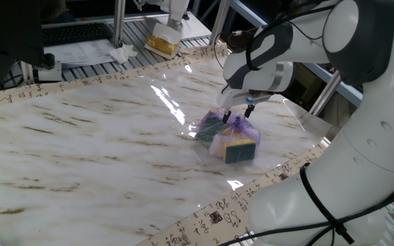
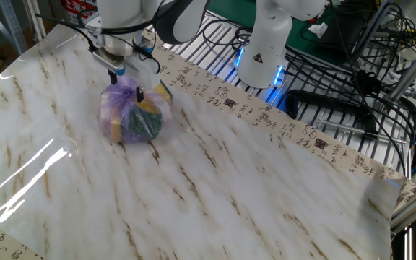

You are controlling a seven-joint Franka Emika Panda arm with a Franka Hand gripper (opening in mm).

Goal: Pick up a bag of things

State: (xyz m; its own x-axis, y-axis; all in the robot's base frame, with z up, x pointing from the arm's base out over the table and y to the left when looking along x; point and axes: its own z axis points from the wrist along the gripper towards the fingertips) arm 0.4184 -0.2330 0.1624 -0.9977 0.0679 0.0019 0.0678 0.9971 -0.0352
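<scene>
The bag is bunched into a knot (image 1: pixel 238 119) above the sponge blocks (image 1: pixel 240 152), so I expect the sponge blocks to hang in a bundle inside when the robot's gripper raises the knot.
The bag of things (image 1: pixel 228 139) is a small purple-tinted translucent bag with green-and-yellow sponge blocks inside. It lies on the marble-patterned table (image 1: pixel 94 143) near its right edge. It also shows in the other fixed view (image 2: pixel 131 115) at the upper left. My gripper (image 1: pixel 237 113) is open and points down, with its fingers on either side of the bag's knotted top. In the other fixed view the gripper (image 2: pixel 128 85) sits right at the top of the bag, one fingertip (image 2: pixel 140 94) against the plastic. Nothing is lifted.
A yellowish block in clear wrap (image 1: pixel 163 44), crumpled white paper (image 1: pixel 122 52) and a keyboard (image 1: pixel 74 33) lie beyond the table's far edge. The robot base (image 2: pixel 266 43), a wire rack and cables (image 2: pixel 352 79) stand along the patterned border strip (image 2: pixel 266 115).
</scene>
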